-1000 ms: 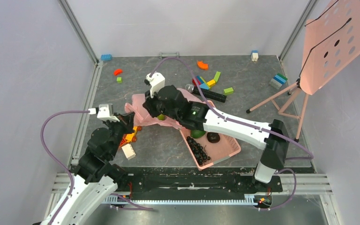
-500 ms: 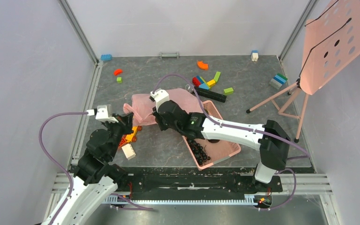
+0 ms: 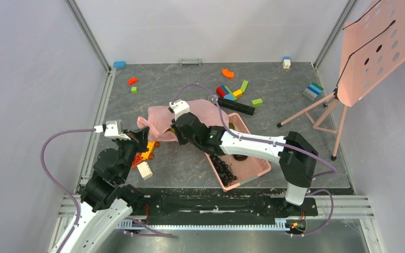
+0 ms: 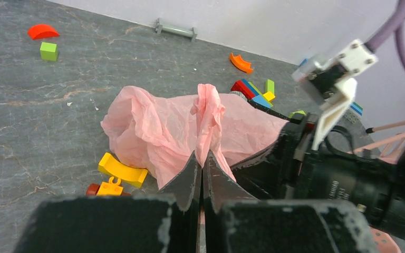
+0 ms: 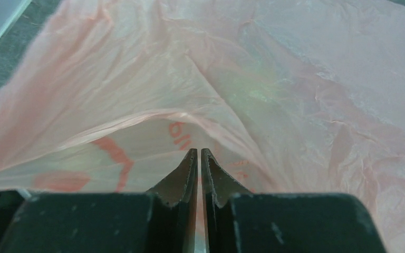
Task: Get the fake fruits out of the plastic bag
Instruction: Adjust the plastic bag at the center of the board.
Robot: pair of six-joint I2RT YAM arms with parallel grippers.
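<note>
Next, I open my right gripper and push the bag's upper edge (image 5: 182, 114) first, which droops over the fake fruits, back toward the black bar (image 3: 235, 106), then reach in.
The pink plastic bag (image 3: 161, 117) lies crumpled on the grey table, left of the basket. My left gripper (image 3: 143, 138) is at the bag's near left edge, shut on a twisted fold of it (image 4: 209, 113). My right gripper (image 3: 178, 133) is low against the bag's near side, its jaws shut on nothing, with pink film beyond them. The bag's film (image 5: 274, 63) fills the right wrist view. A faint green patch (image 5: 253, 90) shows through the film. No green fruit shows plainly; the bag and the right arm hide them.
A rigid pink basket (image 3: 256, 167) with black grapes (image 3: 222, 167) sits under the right arm. A cream block (image 3: 144, 169) and yellow and orange blocks (image 4: 121, 169) lie by the left gripper. Coloured blocks (image 3: 232, 90) and a black bar (image 3: 237, 107) lie behind. A pink stand (image 3: 374, 47) is at right.
My right gripper dropped from above the bag to its near side and a little farther from the left gripper. The green fruit seen under it earlier is now hidden. The left gripper shifted slightly left.
</note>
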